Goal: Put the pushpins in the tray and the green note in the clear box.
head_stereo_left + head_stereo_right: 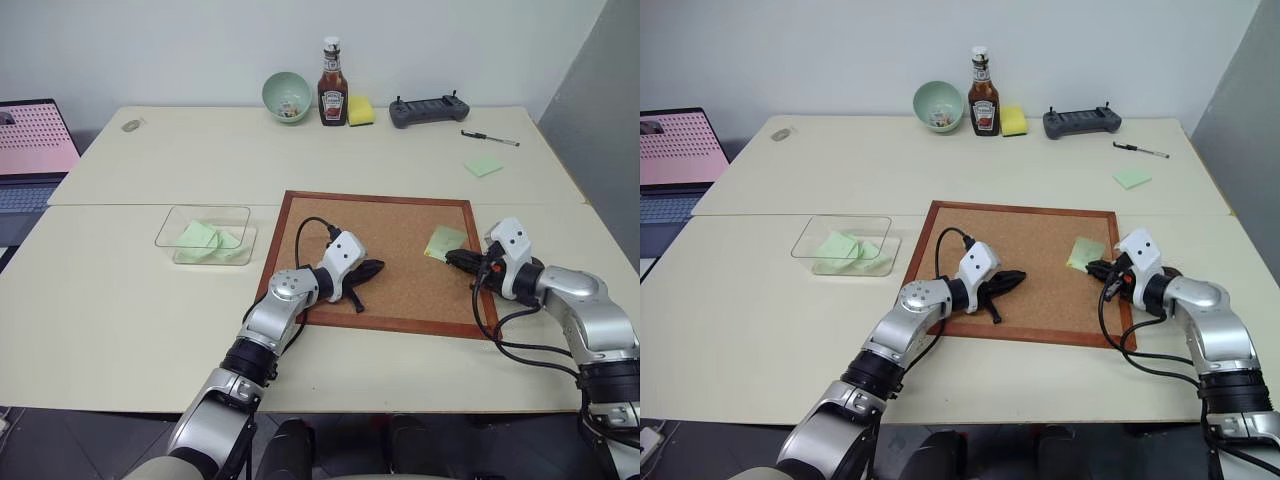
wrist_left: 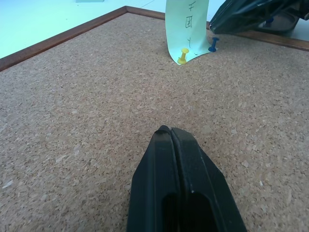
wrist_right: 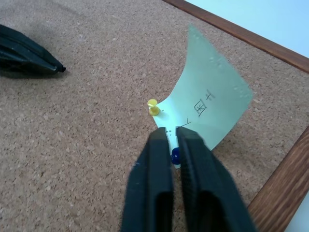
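The fingers of my right gripper are above the blue pushpin's head [image 2: 215,38]. I should open them, bring them down and close them around the pushpin's body [image 2: 213,47] before I pull.
The green note [image 1: 445,241] lies on the corkboard [image 1: 400,215] near its right edge, one side curled up, held by a yellow pushpin [image 3: 153,107] and a blue pushpin [image 3: 175,154]. My right gripper [image 3: 173,133] reaches in from the right, its fingers nearly shut just above the blue pushpin at the note's corner, not gripping it. Resting on the cork at the board's middle, well left of the note, is my left gripper [image 1: 378,267], shut and holding nothing. To the left of the board stands the clear box [image 1: 205,235], with green notes lying inside it.
At the table's far edge stand a pale green bowl [image 1: 286,95], a ketchup bottle [image 1: 332,85], a yellow sponge [image 1: 360,110] and a dark controller [image 1: 429,109]. A pen [image 1: 490,138] and another green note [image 1: 483,166] lie at far right. A laptop [image 1: 30,150] sits at left.
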